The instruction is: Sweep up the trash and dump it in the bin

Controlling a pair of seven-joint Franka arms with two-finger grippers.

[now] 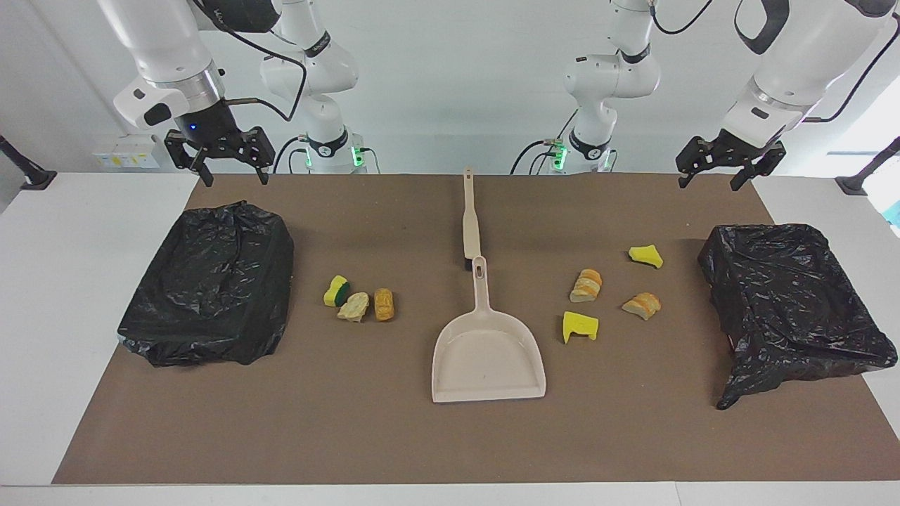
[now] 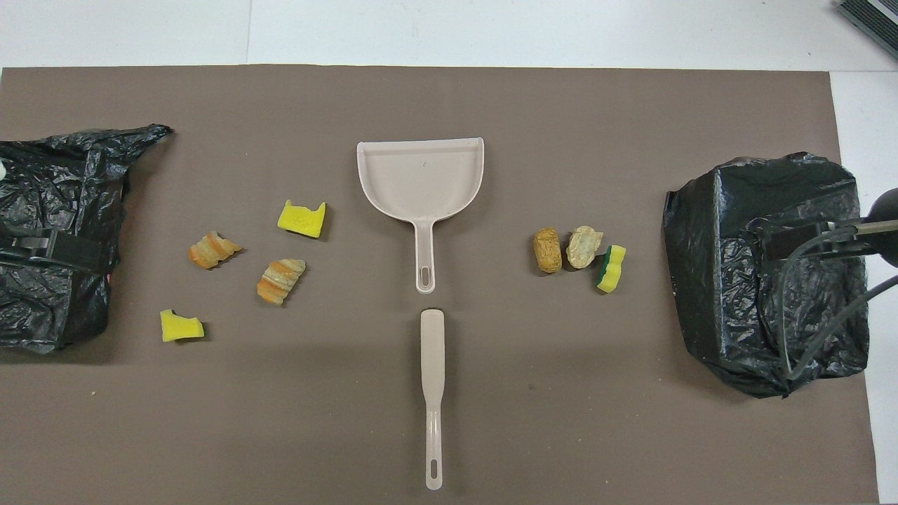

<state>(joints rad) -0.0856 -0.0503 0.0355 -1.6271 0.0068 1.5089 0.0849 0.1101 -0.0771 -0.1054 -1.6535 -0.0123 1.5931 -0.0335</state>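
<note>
My gripper will tip the beige dustpan (image 2: pixel 422 178) over the bin, and the swept trash should all slide out then, because the dustpan has a straight, open front edge (image 2: pixel 421 142).
Three pieces of trash lie together toward the right arm's end: a yellow-green sponge (image 1: pixel 337 290) (image 2: pixel 611 268), a pale chunk (image 1: pixel 354 306) and an orange chunk (image 1: pixel 384 303). Several more pieces are scattered toward the left arm's end, among them a yellow sponge (image 1: pixel 579 327) (image 2: pixel 302 218) and a bread chunk (image 1: pixel 586 285) (image 2: pixel 281 280). A black-lined bin (image 1: pixel 211 284) (image 2: pixel 772 273) stands at the right arm's end, with another bin (image 1: pixel 794 302) (image 2: pixel 56 231) at the left arm's end. My right gripper (image 1: pixel 235 179) hangs open, raised over the first bin's robot-side edge. My left gripper (image 1: pixel 709 184) hangs open above the mat by the other bin.
A beige dustpan (image 1: pixel 489 358) (image 2: pixel 421 179) lies mid-table, its handle pointing toward the robots. In line with it, nearer to the robots, lies a beige brush (image 1: pixel 470 218) (image 2: pixel 433 400). All of this sits on a brown mat (image 1: pixel 351 422).
</note>
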